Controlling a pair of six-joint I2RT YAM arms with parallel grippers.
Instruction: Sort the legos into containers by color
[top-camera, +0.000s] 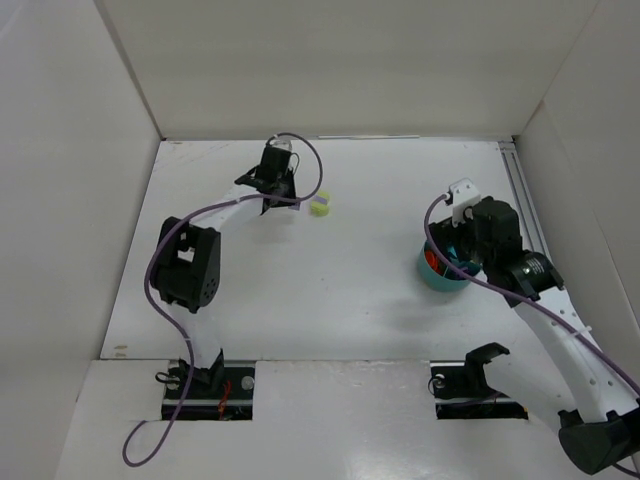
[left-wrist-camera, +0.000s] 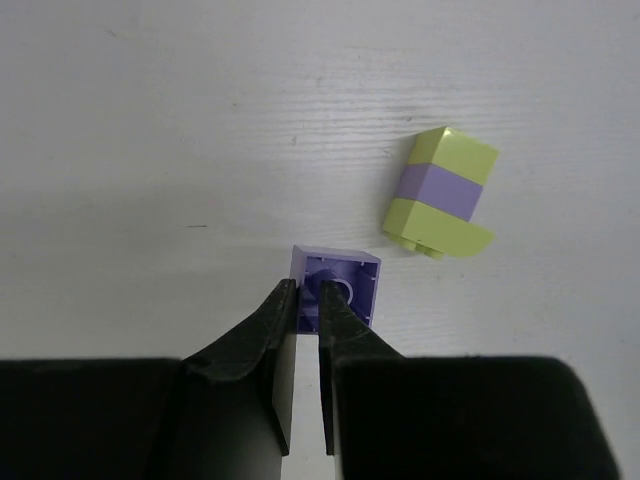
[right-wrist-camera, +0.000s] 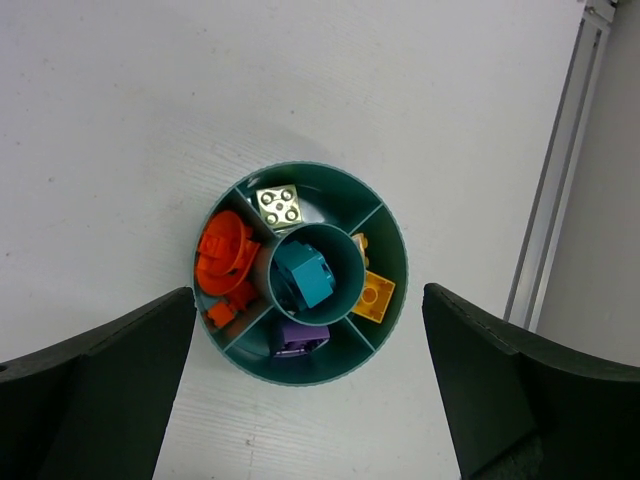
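The way over the teal bowl (top-camera: 439, 278) is blocked by my empty right gripper. That gripper should move back out of the way before my left gripper puts the purple brick by the purple piece (right-wrist-camera: 298, 338).
My left gripper (left-wrist-camera: 308, 292) is shut on the near left wall of a purple brick (left-wrist-camera: 345, 285), one finger outside it and one inside its hollow underside. A stack of pale green, purple and pale green bricks (left-wrist-camera: 440, 192) lies just to its far right, also seen in the top view (top-camera: 320, 206). In the top view the left gripper (top-camera: 274, 186) hides the purple brick. My right gripper (right-wrist-camera: 308, 300) is wide open and empty above the teal bowl (right-wrist-camera: 310, 167). The bowl holds orange-red pieces (right-wrist-camera: 225, 255), a pale green brick (right-wrist-camera: 278, 207), yellow bricks (right-wrist-camera: 373, 295), a purple piece (right-wrist-camera: 300, 335) and a teal brick (right-wrist-camera: 305, 275) in its central cup.
White walls enclose the table on the left, back and right. A metal rail (top-camera: 525, 200) runs along the right edge, close to the bowl (top-camera: 440, 275); it also shows in the right wrist view (right-wrist-camera: 555, 180).
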